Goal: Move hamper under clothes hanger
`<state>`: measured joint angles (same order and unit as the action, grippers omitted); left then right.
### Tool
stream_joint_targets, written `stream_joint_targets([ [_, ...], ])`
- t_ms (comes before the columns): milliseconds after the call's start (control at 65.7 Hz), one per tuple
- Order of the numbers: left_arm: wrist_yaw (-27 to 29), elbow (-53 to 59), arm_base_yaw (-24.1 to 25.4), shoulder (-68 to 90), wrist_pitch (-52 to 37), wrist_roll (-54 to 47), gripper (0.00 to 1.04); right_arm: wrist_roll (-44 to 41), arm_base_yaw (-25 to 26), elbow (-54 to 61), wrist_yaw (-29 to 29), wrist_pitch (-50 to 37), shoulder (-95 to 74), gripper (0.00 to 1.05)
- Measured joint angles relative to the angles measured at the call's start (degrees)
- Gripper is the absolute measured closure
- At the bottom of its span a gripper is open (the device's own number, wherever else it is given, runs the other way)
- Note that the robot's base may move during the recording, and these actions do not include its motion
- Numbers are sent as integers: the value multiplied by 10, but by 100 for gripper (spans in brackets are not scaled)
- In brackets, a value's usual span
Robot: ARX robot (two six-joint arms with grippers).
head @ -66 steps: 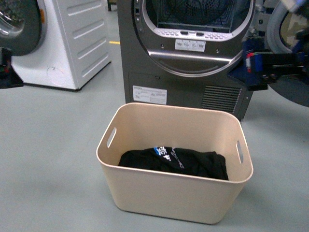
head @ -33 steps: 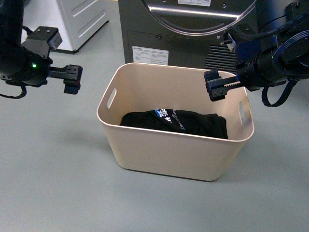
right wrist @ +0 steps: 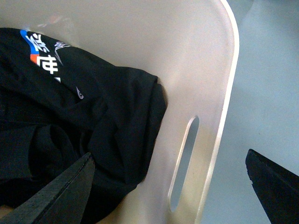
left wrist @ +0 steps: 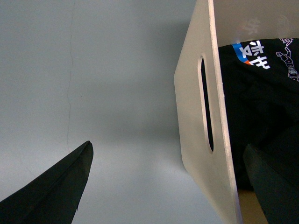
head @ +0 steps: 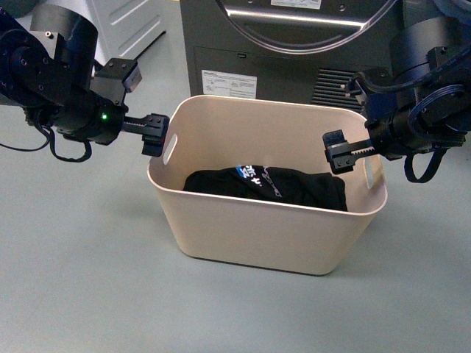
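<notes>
I expect the black clothing (head: 271, 185) to come along in the same heap when I carry the hamper, because the clothing lies slumped below the hamper's rim (head: 265, 203).
The beige hamper (head: 257, 235) stands on the grey floor in the front view, with black printed clothing (head: 265, 187) lying inside. My left gripper (head: 154, 134) is open at its left short end, beside the slot handle (head: 170, 148). In the left wrist view that gripper (left wrist: 170, 184) straddles the hamper wall (left wrist: 191, 93), one finger (left wrist: 56, 186) outside it and the other over the clothing. My right gripper (head: 338, 153) is open at the right short end. In the right wrist view it (right wrist: 168, 191) spans the wall with the slot handle (right wrist: 183, 161). The clothes hanger is out of view.
A dark grey round-door dryer (head: 287, 59) stands right behind the hamper. A white machine (head: 125, 22) sits at the back left. Grey floor (head: 73, 279) lies in front of the hamper and to both sides of it.
Both arms have come into the front view and closed in on the hamper's short ends. The left gripper moved right to the left handle; the right gripper dropped lower. The hamper has not moved.
</notes>
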<state>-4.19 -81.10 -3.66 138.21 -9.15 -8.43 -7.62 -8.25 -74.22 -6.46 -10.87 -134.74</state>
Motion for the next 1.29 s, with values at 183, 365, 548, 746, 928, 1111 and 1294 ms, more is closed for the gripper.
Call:
stream_joint_targets([
  [183, 2, -13, -3, 19, -7, 7, 7, -1, 2, -7, -9, 0, -9, 8],
  [365, 8, -35, -9, 40, -15, 11, 7, -1, 3, -17, -21, 0, -21, 8],
  [548, 10, -51, -21, 56, -25, 22, 7, -1, 3, -20, -28, 1, -29, 8],
  [746, 10, -69, -37, 69, -34, 36, 7, -1, 0, -20, -32, 1, -35, 8],
  [928, 10, -74, -50, 81, -35, 41, 7, 1, -3, -25, -39, 1, -39, 8],
  [1111, 13, -74, -55, 90, -39, 43, 13, 6, -7, -30, -53, 2, -43, 15],
  [1294, 18, -74, -53, 92, -43, 43, 40, 12, -11, -30, -67, 3, -52, 41],
])
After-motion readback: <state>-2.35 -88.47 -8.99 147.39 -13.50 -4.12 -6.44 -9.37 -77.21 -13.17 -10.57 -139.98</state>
